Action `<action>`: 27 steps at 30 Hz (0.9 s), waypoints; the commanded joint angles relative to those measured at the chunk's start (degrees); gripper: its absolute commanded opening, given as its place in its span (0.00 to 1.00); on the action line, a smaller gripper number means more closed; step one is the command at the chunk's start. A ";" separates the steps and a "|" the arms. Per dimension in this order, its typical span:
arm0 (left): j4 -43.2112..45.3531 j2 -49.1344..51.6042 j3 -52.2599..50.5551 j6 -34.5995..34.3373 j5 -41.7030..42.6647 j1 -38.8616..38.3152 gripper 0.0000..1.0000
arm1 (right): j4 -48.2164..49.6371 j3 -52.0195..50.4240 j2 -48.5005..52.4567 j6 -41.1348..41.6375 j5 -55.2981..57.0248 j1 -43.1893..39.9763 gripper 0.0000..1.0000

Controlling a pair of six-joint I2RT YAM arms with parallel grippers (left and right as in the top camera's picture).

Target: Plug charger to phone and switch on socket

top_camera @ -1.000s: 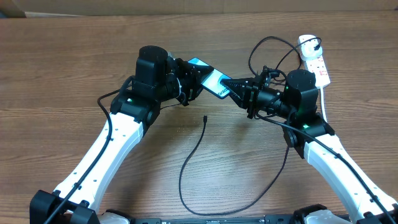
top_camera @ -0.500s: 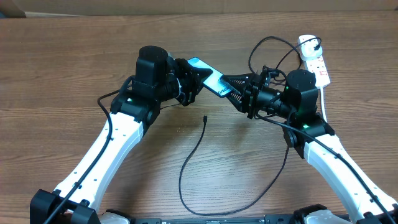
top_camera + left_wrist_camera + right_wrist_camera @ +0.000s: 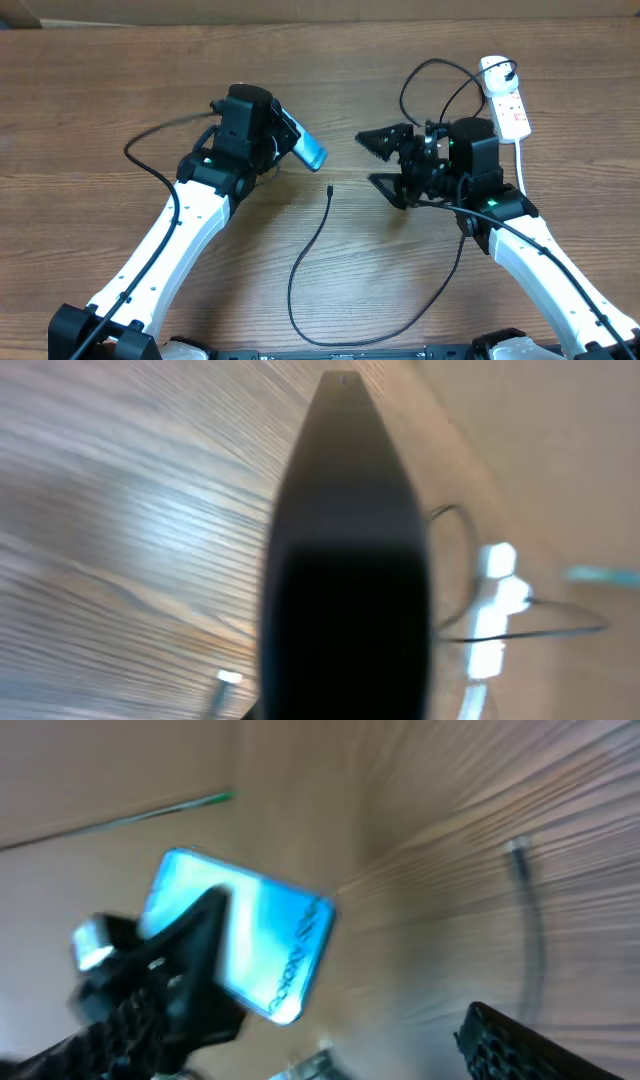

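Note:
The phone [image 3: 309,150] sticks out close to the charger's connector tip. Next, my left gripper pulls the phone back while my right gripper picks up the connector tip [image 3: 330,191] to plug it in.
The phone [image 3: 311,150], its blue screen lit, sticks out of my left gripper [image 3: 291,137], which is shut on it above the table. In the left wrist view its dark body [image 3: 345,560] fills the middle and hides the fingers. My right gripper [image 3: 379,162] stands open to the phone's right, apart from it. From the right wrist the phone [image 3: 250,945] shows beyond the left finger [image 3: 160,990]. The charger's connector tip [image 3: 329,189] lies on the table between the arms, its thin black cable [image 3: 296,280] looping toward me. The white socket [image 3: 506,100] lies at the far right.
The black cable curls in a loop [image 3: 425,80] near the socket, whose thick white cord [image 3: 522,160] runs down beside my right arm. A pale wall edge [image 3: 300,12] borders the far side of the wooden table [image 3: 120,110].
My right gripper opened wide, let go of the phone and stayed about where it was. My left gripper pulled the phone left and turned it, its screen end now pointing right and down.

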 commanded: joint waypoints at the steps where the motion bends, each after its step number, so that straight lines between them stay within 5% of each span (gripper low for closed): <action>1: -5.75 -2.10 4.22 20.61 -2.49 0.11 0.04 | -4.61 0.46 0.07 -19.15 7.87 0.22 0.94; 6: -27.08 -2.47 20.22 31.78 -2.99 0.11 0.04 | -9.81 0.48 0.68 -28.50 7.58 0.22 0.88; 12: -42.03 -2.58 33.35 30.16 -9.77 0.11 0.04 | -18.23 1.40 6.95 -33.51 8.37 0.22 0.87; 17: -45.44 -2.60 31.39 27.39 -9.79 0.00 0.04 | -11.76 1.40 7.91 -31.58 1.25 0.33 1.00; 19: -45.42 -2.56 29.22 26.10 -9.81 0.00 0.04 | -9.09 1.40 7.91 -32.39 1.73 1.66 0.97; 21: -43.69 -2.56 27.10 24.96 -8.70 0.04 0.04 | -10.03 1.51 8.09 -32.44 3.28 4.07 0.82; 27: -36.92 -2.45 25.99 32.48 15.08 5.92 0.04 | -31.85 13.51 13.27 -40.09 9.75 7.39 0.87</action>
